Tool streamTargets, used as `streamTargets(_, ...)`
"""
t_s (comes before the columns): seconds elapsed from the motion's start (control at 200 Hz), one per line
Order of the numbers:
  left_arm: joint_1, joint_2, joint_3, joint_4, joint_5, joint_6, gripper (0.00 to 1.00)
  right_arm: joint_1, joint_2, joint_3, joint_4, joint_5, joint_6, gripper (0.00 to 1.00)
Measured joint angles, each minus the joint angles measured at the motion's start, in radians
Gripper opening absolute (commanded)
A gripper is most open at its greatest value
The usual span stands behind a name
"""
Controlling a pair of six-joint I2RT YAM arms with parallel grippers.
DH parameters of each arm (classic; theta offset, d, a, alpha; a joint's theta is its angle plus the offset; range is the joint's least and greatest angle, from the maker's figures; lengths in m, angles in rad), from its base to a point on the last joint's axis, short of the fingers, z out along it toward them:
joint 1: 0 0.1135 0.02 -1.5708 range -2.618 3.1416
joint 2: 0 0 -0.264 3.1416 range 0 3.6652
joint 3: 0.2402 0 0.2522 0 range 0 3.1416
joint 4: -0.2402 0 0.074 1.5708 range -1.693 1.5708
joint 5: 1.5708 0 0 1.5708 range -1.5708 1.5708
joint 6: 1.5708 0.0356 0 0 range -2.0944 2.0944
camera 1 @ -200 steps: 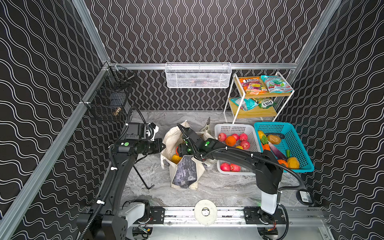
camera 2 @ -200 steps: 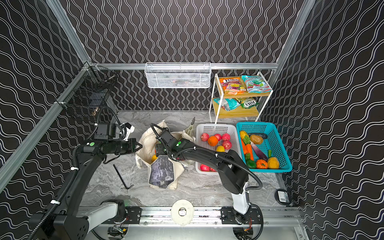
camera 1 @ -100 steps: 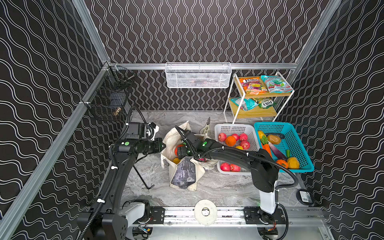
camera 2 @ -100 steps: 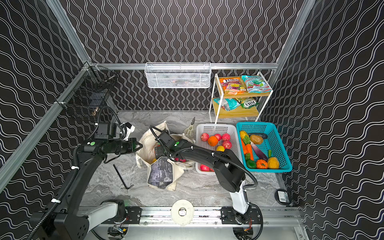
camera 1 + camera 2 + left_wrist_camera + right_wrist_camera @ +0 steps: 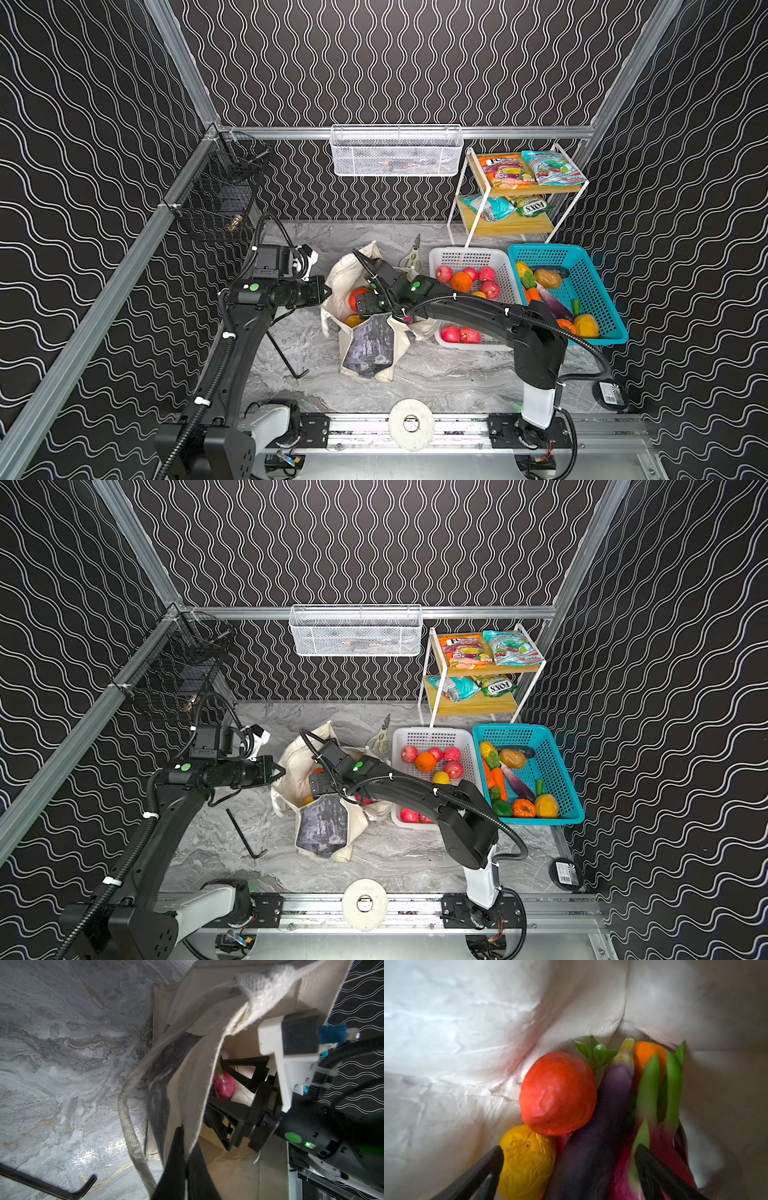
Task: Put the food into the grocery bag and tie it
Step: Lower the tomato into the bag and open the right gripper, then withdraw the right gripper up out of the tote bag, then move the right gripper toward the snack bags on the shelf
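Note:
The dragon fruit (image 5: 661, 1138) is loose in the bag, clear of my right gripper's open fingers, so I should keep lifting until the gripper is clear of the bag's rim (image 5: 349, 257).
The grocery bag (image 5: 347, 274) (image 5: 324, 825) stands open mid-table, its marbled panel facing front. My left gripper (image 5: 184, 1133) (image 5: 326, 293) is shut on the bag's near rim and holds the mouth apart. My right gripper (image 5: 569, 1151) (image 5: 365, 305) reaches inside the bag with its jaws wide open. Food lies below it: a tomato (image 5: 558, 1093), a lemon (image 5: 527, 1159), a purple eggplant (image 5: 596, 1126), an orange (image 5: 645, 1055) and a pink dragon fruit (image 5: 660, 1142) (image 5: 224, 1084) loose beyond the tips of the spread fingers.
A white basket (image 5: 469, 259) of apples and an orange sits right of the bag, with a teal basket (image 5: 582, 266) of vegetables beyond. A rack (image 5: 523, 189) holds snack packets. Scissors (image 5: 413, 257) lie behind the bag, a hex key (image 5: 286, 357) to its left.
My right gripper has opened wide inside the bag and shifted slightly right, leaving the tomato loose among the food. The left gripper has kept its hold on the rim.

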Motion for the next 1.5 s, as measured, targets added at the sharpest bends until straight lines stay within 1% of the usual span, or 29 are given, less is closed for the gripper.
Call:
streamTargets(0.235,0.0,0.008,-0.006,0.005,0.0,0.014,0.0,0.0,-0.045,0.021,0.003,-0.01,-0.023,0.99)
streamTargets(0.405,0.0,0.009,-0.008,0.007,-0.003,0.018,0.0,0.0,-0.058,0.089,-0.023,-0.011,-0.044,0.99)
streamTargets(0.556,0.0,0.011,-0.008,0.008,-0.003,0.018,0.0,0.0,-0.102,0.148,-0.05,-0.002,-0.051,0.99)
streamTargets(0.776,0.0,0.011,-0.012,0.011,-0.003,0.018,0.0,0.0,-0.186,0.207,-0.087,0.036,-0.078,0.99)
streamTargets(0.996,0.0,0.015,-0.014,0.018,-0.002,0.018,0.0,-0.013,-0.26,0.266,-0.117,0.11,-0.127,0.99)
streamTargets(1.086,0.0,0.018,-0.014,0.024,0.0,0.018,0.0,-0.051,-0.309,0.259,-0.112,0.135,-0.139,0.99)
streamTargets(1.281,0.0,0.022,-0.014,0.031,0.002,0.018,0.0,-0.172,-0.377,0.243,-0.109,0.138,-0.145,0.97)
streamTargets(1.386,0.0,0.023,-0.014,0.031,0.008,0.018,0.0,-0.265,-0.402,0.25,-0.109,0.109,-0.126,0.95)
streamTargets(1.497,0.0,0.022,-0.014,0.031,0.012,0.018,0.0,-0.412,-0.436,0.246,-0.11,0.062,-0.09,0.94)
